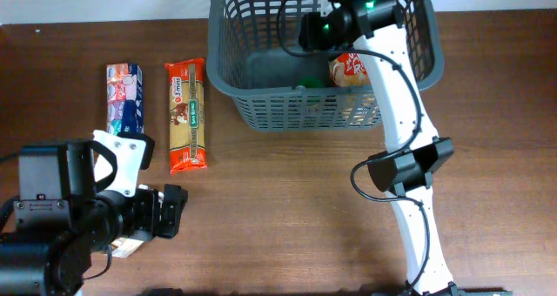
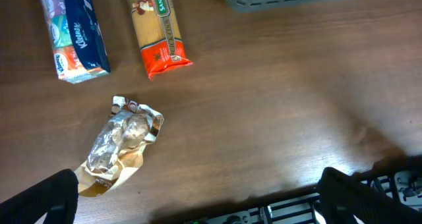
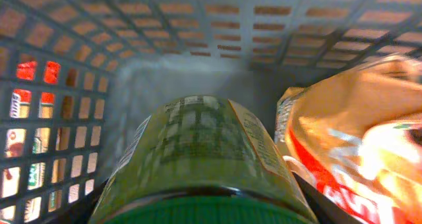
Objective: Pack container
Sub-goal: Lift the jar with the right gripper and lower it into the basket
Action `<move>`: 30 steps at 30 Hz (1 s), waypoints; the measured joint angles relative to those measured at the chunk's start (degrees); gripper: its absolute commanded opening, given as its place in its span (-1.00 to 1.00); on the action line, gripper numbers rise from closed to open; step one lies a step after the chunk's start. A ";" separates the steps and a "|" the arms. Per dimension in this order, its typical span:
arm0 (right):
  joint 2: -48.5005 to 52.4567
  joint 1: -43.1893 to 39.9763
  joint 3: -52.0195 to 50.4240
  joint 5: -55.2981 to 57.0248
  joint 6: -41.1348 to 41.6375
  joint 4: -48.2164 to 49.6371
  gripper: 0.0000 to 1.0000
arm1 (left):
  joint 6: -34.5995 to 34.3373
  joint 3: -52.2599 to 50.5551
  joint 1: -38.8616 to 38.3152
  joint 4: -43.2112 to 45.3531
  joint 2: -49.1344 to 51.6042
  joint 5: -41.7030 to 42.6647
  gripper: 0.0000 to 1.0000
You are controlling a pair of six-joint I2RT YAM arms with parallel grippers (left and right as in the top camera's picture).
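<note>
My right gripper should go on lowering the green-lidded jar [image 3: 198,148], which hangs upright over the empty part of the basket's bottom [image 1: 271,70] beside the snack bag, until it stands, and then let go.
The dark grey basket [image 1: 261,104] stands at the back of the table. My right gripper [image 1: 315,70] reaches down inside it and is shut on a green-lidded jar [image 3: 198,158], held well above the basket floor [image 3: 145,85]. An orange and red snack bag [image 1: 350,70] lies in the basket to the right of the jar, and shows in the right wrist view [image 3: 356,138]. My left gripper [image 1: 161,211] is open and empty near the table's front left, high above a crumpled foil and paper packet [image 2: 119,145].
A tissue pack [image 1: 124,96] and an orange spaghetti packet [image 1: 186,113] lie side by side on the table to the left of the basket. Both show in the left wrist view, tissue pack [image 2: 72,33] and spaghetti packet [image 2: 158,33].
</note>
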 measured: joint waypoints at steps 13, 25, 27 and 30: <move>7.10 1.29 -1.46 -0.42 0.79 -2.62 -0.92 | 0.02 0.00 0.00 0.00 -0.02 0.00 0.98; 7.54 1.01 -11.37 -0.37 1.05 -2.05 0.89 | 0.02 0.00 0.00 0.00 0.00 0.00 0.98; 7.54 0.79 -11.37 -0.46 1.05 -2.40 0.98 | 0.02 0.00 0.00 0.00 0.00 0.00 0.99; 7.54 0.57 -11.37 -0.70 1.07 -3.19 0.98 | 0.02 0.00 0.00 0.00 0.00 0.00 0.98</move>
